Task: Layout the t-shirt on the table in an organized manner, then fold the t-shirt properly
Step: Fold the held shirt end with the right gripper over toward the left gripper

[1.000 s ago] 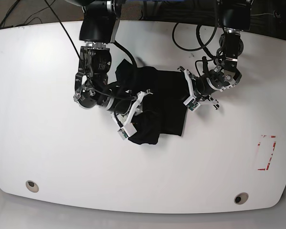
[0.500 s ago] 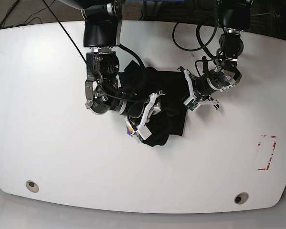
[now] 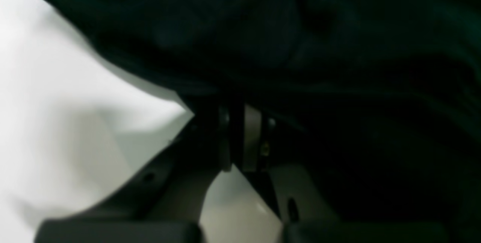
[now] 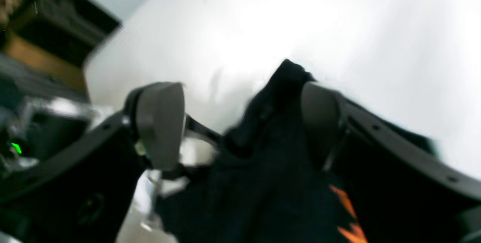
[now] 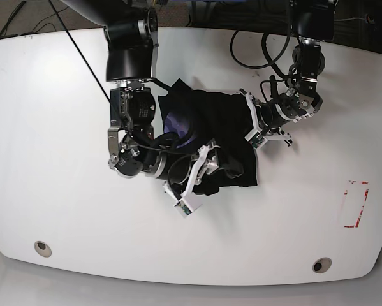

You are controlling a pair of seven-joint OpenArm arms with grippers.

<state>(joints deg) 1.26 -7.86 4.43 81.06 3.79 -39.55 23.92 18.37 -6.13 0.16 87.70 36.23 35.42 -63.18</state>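
Note:
The black t-shirt is lying crosswise with its purple print (image 5: 180, 125) toward my right gripper, so next my left gripper grabs the back corner, nearer my base, and turns the t-shirt around.
The black t-shirt (image 5: 226, 137) lies bunched in the middle of the white table (image 5: 63, 127), its purple print (image 5: 178, 121) showing. My right gripper (image 5: 194, 182) is at the shirt's front left edge. In the right wrist view this gripper (image 4: 240, 115) is open, with a fold of the t-shirt (image 4: 263, 152) and its print (image 4: 345, 213) lying loose between the wide-apart pads (image 4: 161, 122). My left gripper (image 5: 251, 121) is at the shirt's right edge. In the left wrist view it (image 3: 238, 141) is shut, with dark t-shirt cloth (image 3: 300, 47) draped over it.
A red rectangular outline (image 5: 355, 204) marks the table at the right. Two round metal inserts (image 5: 43, 247) (image 5: 321, 264) sit near the front edge. Black cables (image 5: 254, 51) loop at the back behind the arms.
My right gripper has opened and swung right and toward the front edge. The shirt's front part has shifted right, and the purple print now shows. The left arm has stayed put.

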